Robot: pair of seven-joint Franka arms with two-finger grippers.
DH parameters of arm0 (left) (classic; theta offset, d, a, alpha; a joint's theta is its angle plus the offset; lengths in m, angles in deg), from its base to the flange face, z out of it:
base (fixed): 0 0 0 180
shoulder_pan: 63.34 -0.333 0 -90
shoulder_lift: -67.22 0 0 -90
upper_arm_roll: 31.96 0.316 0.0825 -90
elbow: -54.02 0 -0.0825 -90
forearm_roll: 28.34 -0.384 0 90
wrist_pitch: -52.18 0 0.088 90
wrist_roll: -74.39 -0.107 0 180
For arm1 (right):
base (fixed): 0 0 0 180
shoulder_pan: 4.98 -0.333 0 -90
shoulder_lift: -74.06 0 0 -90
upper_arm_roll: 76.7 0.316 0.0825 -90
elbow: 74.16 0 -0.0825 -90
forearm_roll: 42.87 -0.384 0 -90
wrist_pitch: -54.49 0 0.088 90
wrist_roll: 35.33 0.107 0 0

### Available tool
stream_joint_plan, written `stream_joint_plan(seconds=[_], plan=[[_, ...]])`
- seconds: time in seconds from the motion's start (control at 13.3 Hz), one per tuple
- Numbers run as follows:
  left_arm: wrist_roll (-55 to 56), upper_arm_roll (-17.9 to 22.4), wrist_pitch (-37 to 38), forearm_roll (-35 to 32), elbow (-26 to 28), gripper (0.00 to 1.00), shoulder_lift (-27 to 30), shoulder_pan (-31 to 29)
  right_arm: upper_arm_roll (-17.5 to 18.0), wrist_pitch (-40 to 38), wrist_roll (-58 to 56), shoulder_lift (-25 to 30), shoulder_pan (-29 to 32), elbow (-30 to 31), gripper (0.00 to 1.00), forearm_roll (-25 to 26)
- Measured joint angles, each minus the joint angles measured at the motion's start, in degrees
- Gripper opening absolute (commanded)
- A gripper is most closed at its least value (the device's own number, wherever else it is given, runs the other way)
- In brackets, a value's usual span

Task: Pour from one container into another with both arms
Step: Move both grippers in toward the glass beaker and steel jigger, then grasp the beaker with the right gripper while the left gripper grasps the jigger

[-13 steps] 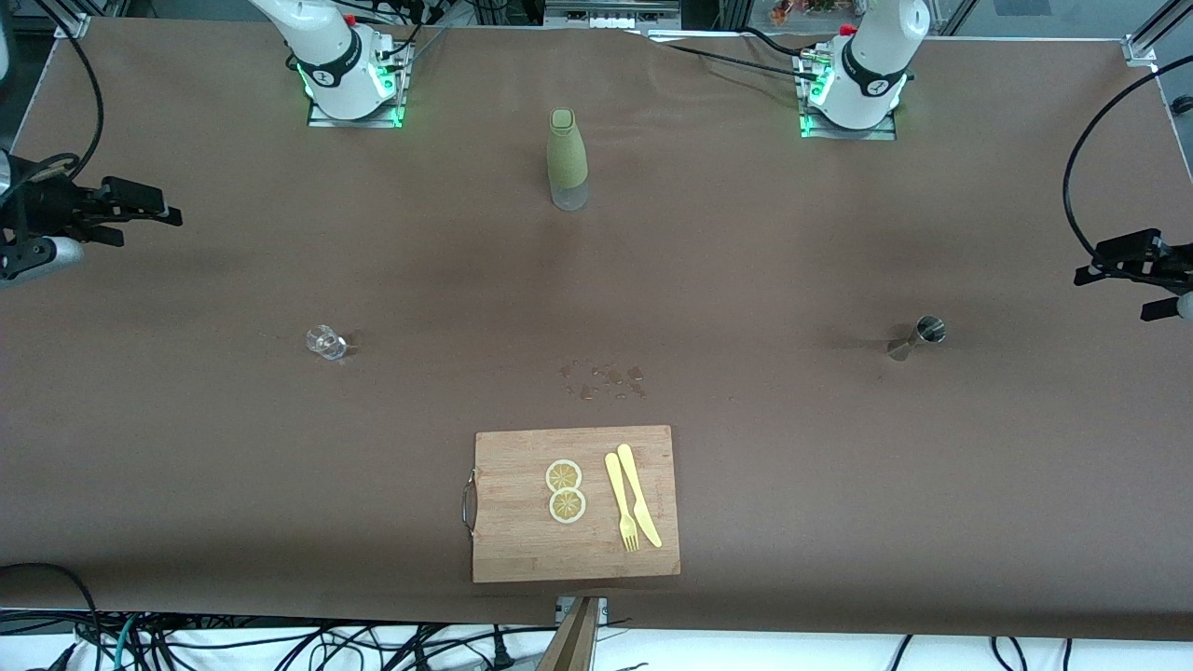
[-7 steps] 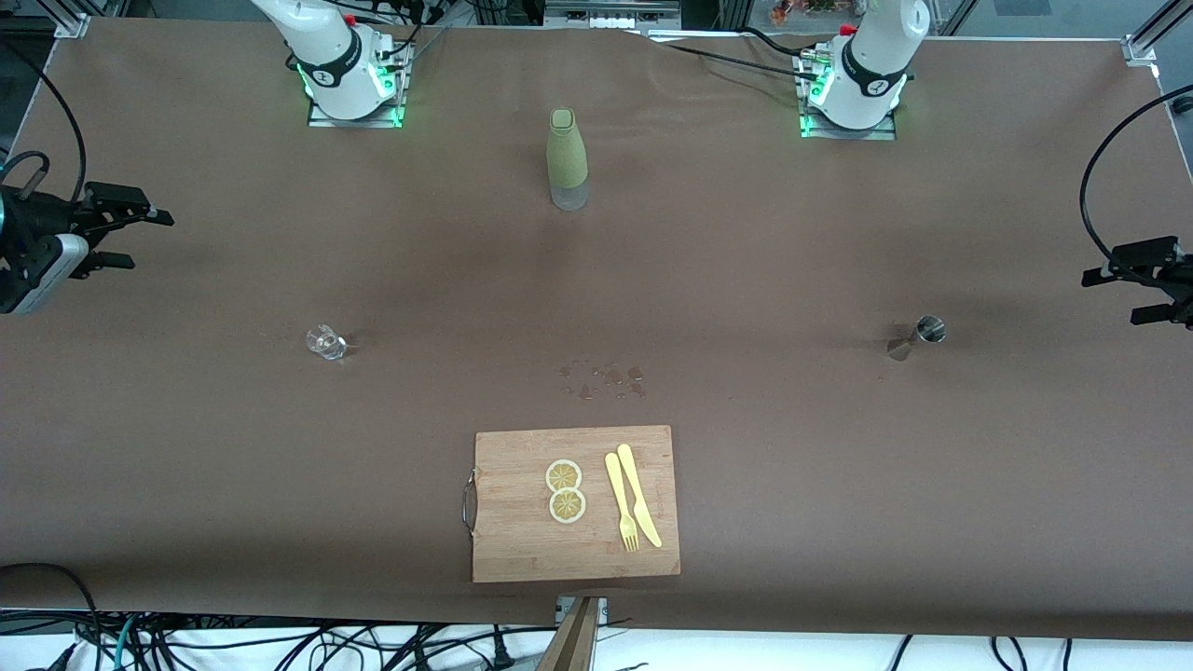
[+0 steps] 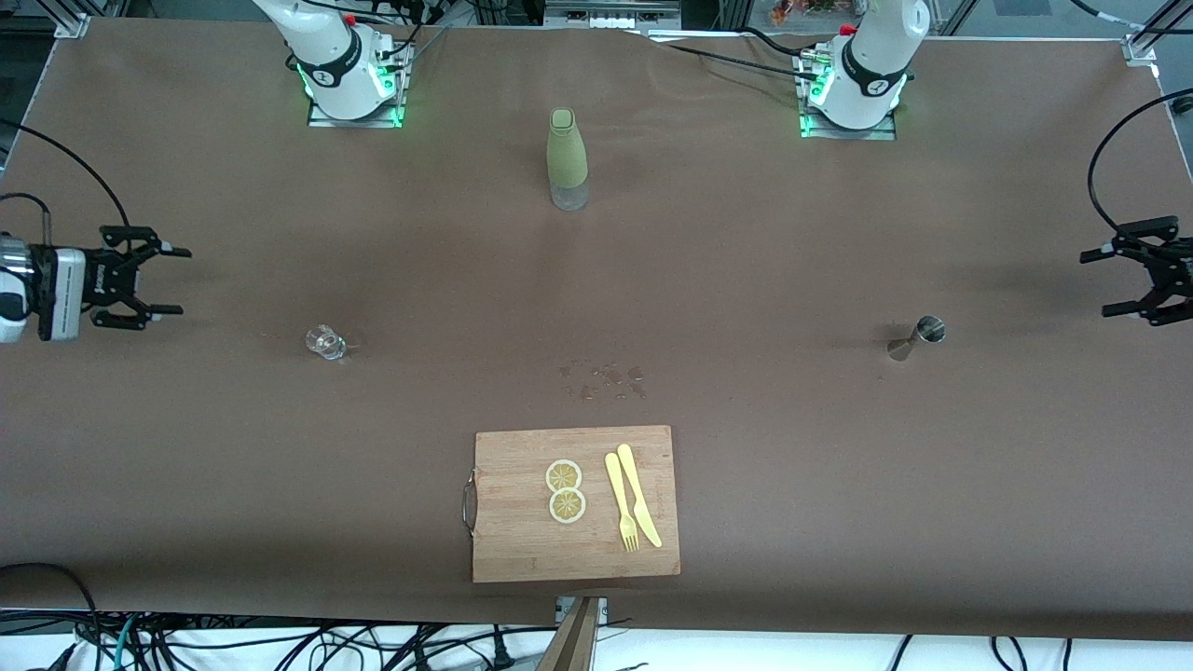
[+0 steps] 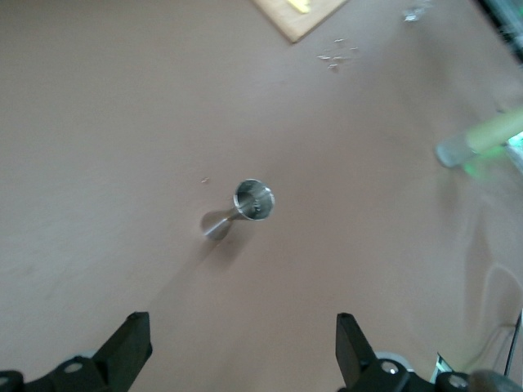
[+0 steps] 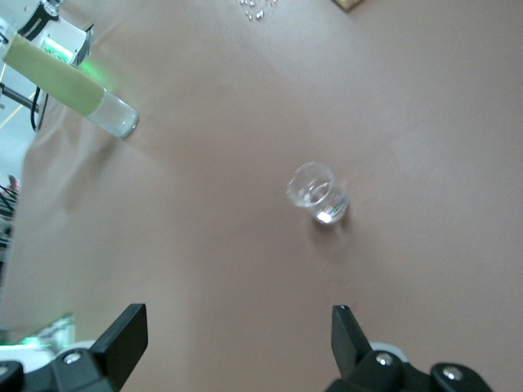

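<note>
The small glass (image 3: 325,342) stands upright and free in front of my right gripper's open fingers. I should keep going down toward its side (image 3: 313,340) until the fingers are on either side of the glass.
A small metal jigger (image 3: 918,335) (image 4: 243,209) stands on the brown table toward the left arm's end. A small clear glass (image 3: 325,342) (image 5: 318,194) stands toward the right arm's end. My left gripper (image 3: 1100,281) (image 4: 241,339) hovers open over the table at that end, apart from the jigger, nothing between its fingers. My right gripper (image 3: 172,280) (image 5: 237,335) hovers open over the table's opposite end, apart from the glass, also empty.
A tall green-sleeved bottle (image 3: 566,160) (image 5: 69,86) stands mid-table between the arm bases. A wooden cutting board (image 3: 522,550) with two lemon slices (image 3: 565,490), a yellow fork and knife (image 3: 632,508) lies near the front edge. Spilled droplets (image 3: 604,380) lie just past the board.
Both grippers have turned their open fingers toward the table's middle; the right gripper dropped lower in the front view, closer to the glass. The left shifted slightly.
</note>
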Motion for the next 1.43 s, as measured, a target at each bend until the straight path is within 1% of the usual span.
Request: stream_joint_plan(seconds=[0.23, 0.45, 0.6, 0.83, 0.98, 1.2, 1.43], plan=[[-13.3, 0.0, 4.4, 5.3, 0.9, 1.00, -6.1, -1.6, 0.0, 4.2, -15.9, -6.0, 0.0, -0.1, 1.00, -10.2], [-27.2, 0.0, 8.7, 10.9, 1.0, 1.00, -12.0, -3.1, 0.2, 5.7, -28.8, -12.0, 0.0, 1.4, 1.00, -20.2], [-33.8, 0.0, 9.9, 13.5, 1.0, 1.00, -15.2, -3.9, 0.6, 6.0, -36.5, -15.4, -0.4, 2.4, 1.00, -24.6], [-38.9, -0.1, 12.6, 18.2, 0.9, 1.00, -19.1, -4.7, 1.9, 6.0, -41.5, -18.2, -1.5, 2.5, 1.00, -27.4], [-42.9, -0.1, 14.7, 21.7, 0.9, 1.00, -22.2, -4.9, 3.2, 6.0, -43.2, -19.1, -2.0, 2.5, 1.00, -27.7], [-49.3, -0.3, 15.4, 26.9, 0.7, 1.00, -26.4, -4.9, 3.9, 5.9, -45.2, -20.8, -2.2, 2.5, 1.00, -28.3], [-53.6, -0.5, 15.9, 30.2, 0.0, 1.00, -28.2, -4.9, 4.8, 5.6, -46.4, -22.3, -2.2, 2.5, 1.00, -29.5]])
